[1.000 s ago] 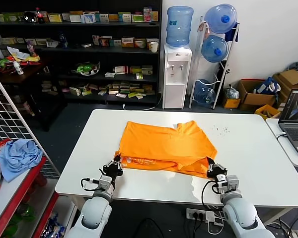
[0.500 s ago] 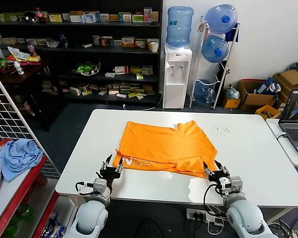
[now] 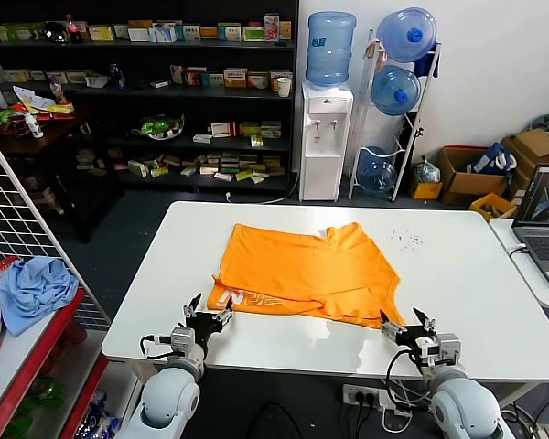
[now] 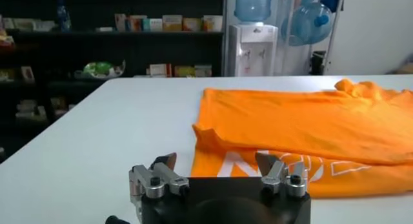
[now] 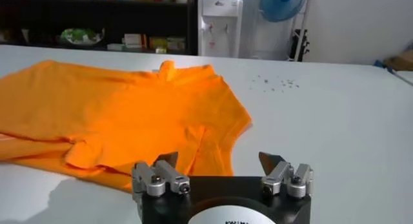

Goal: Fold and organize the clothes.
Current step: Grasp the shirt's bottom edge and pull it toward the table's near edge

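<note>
The orange T-shirt's near edge is slanted and its side kinks (image 3: pixel 218 278) next to my left gripper, so both my grippers need to pull the near corners (image 3: pixel 212 305) toward me before I fold it.
The orange T-shirt (image 3: pixel 306 271) lies on the white table (image 3: pixel 457 274), folded over itself, with white lettering (image 3: pixel 242 298) showing along its near left edge. My left gripper (image 3: pixel 207 316) is open and empty just in front of the shirt's near left corner. My right gripper (image 3: pixel 407 323) is open and empty just in front of the near right corner. The shirt lies beyond the open jaws in the left wrist view (image 4: pixel 310 125) and in the right wrist view (image 5: pixel 116 109). Neither gripper touches it.
A red side shelf with a light blue cloth (image 3: pixel 35 288) stands at my left. A laptop (image 3: pixel 544 215) sits on another table at the right. A water dispenser (image 3: pixel 325 137), bottle rack and stocked shelves (image 3: pixel 156 101) stand behind. Small dark specks (image 3: pixel 404 240) lie on the table.
Both grippers have let go of the shirt's near edge and drawn back toward the table's front edge. The near edge has dropped flat, showing the white lettering.
</note>
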### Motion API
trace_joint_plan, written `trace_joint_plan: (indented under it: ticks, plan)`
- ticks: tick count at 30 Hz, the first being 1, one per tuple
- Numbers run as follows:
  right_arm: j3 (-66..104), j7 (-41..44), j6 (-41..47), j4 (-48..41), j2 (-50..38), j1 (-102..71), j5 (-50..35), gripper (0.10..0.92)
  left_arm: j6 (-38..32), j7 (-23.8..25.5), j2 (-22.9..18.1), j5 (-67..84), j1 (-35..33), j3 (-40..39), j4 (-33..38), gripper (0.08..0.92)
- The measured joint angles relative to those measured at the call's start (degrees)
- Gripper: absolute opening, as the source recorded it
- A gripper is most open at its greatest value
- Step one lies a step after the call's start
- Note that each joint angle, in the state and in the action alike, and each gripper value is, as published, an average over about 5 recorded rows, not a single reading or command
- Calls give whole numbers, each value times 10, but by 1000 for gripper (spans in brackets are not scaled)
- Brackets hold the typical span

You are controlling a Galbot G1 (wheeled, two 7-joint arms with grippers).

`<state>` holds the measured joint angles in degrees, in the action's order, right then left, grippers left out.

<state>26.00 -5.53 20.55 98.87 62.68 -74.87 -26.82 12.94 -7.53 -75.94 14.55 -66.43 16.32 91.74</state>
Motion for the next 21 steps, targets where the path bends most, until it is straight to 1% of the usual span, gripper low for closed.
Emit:
trace_joint_plan:
  ticks: [3,9,18,21]
  plan:
    - [-3,1,3,-7,0,0,0,611,2,0,1,3,4,0,-9,723]
    - [-8,1,11,-15,0,-1,-1,437,8,2,2,7,6,2,-22,550]
    - [-8,-4,19,-11,-4,-8,0,182,8,3,10,12,-3,7,-20,290]
    - [-7,-6,25,-4,-9,-13,-1,133,8,0,15,13,-9,10,-13,204]
